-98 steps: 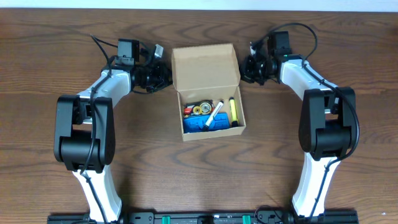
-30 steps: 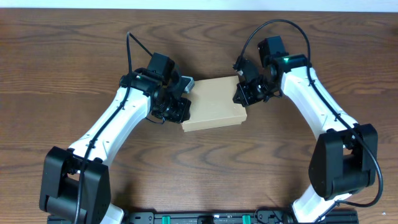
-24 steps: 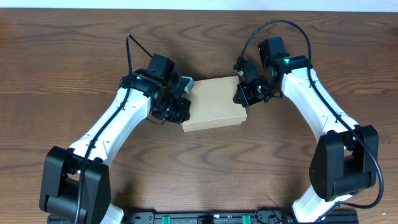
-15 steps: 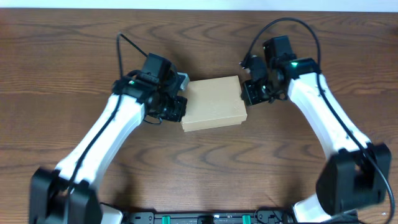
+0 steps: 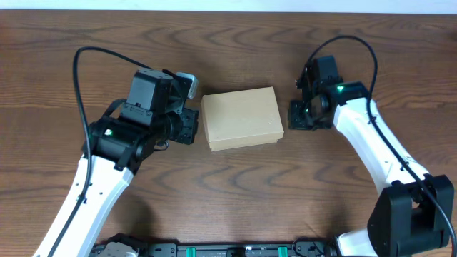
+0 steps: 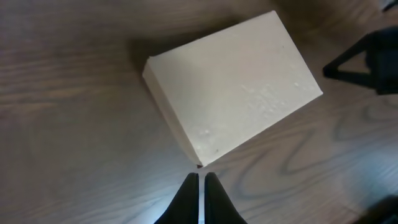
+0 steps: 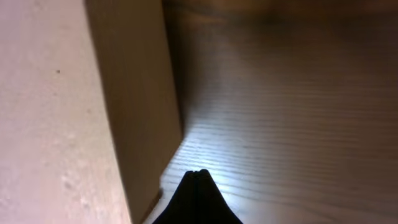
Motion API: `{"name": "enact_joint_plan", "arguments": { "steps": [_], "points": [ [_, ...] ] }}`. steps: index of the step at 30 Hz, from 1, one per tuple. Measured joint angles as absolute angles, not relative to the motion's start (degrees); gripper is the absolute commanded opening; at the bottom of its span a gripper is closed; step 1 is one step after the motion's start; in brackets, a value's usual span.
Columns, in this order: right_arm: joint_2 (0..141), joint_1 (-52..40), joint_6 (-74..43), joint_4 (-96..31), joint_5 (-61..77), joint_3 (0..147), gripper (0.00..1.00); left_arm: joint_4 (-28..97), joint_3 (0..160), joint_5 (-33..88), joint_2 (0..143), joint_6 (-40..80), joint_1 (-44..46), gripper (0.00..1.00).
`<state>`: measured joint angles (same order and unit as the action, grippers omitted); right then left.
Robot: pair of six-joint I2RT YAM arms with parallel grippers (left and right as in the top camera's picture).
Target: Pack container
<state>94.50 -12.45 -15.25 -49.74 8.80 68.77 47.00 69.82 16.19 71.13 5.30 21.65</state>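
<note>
Next, I nudge the container's near corner (image 5: 281,133) with my right gripper to straighten the container before both grippers back away, because the container's front edge (image 5: 246,143) is at a slant to the table's edge.
The container (image 5: 240,118) is a plain tan cardboard box with its flap lid shut, lying flat on the wooden table; its contents are hidden. It also shows in the left wrist view (image 6: 233,81) and in the right wrist view (image 7: 74,106). My left gripper (image 5: 187,125) is shut and empty, raised just left of the box; its fingertips (image 6: 200,176) hover near the box's corner. My right gripper (image 5: 298,116) is shut and empty, just right of the box; its fingertips (image 7: 199,173) are low over the table beside the box's side wall.
The dark wooden table (image 5: 235,185) surrounds the box. Both arm bases stand along the front edge (image 5: 228,250). The right arm's black shape shows at the right edge of the left wrist view (image 6: 367,62).
The open box was shut. In the last second both grippers have drawn away from its sides, the left arm lifting and moving left, the right moving right.
</note>
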Motion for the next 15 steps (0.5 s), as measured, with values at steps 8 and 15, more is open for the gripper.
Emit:
{"name": "enact_joint_plan", "arguments": {
  "steps": [8, 15],
  "points": [
    [94.54, -15.29, -17.17, -46.30, 12.88, 67.31, 0.01, 49.74, 69.82, 15.20, 70.43, 5.98, 21.65, 0.06],
    [94.54, -16.32, -17.61, -45.98, 16.40, 67.31, 0.01, 49.98, 69.82, 14.98, 70.43, 6.20, 21.65, 0.06]
  ]
}}
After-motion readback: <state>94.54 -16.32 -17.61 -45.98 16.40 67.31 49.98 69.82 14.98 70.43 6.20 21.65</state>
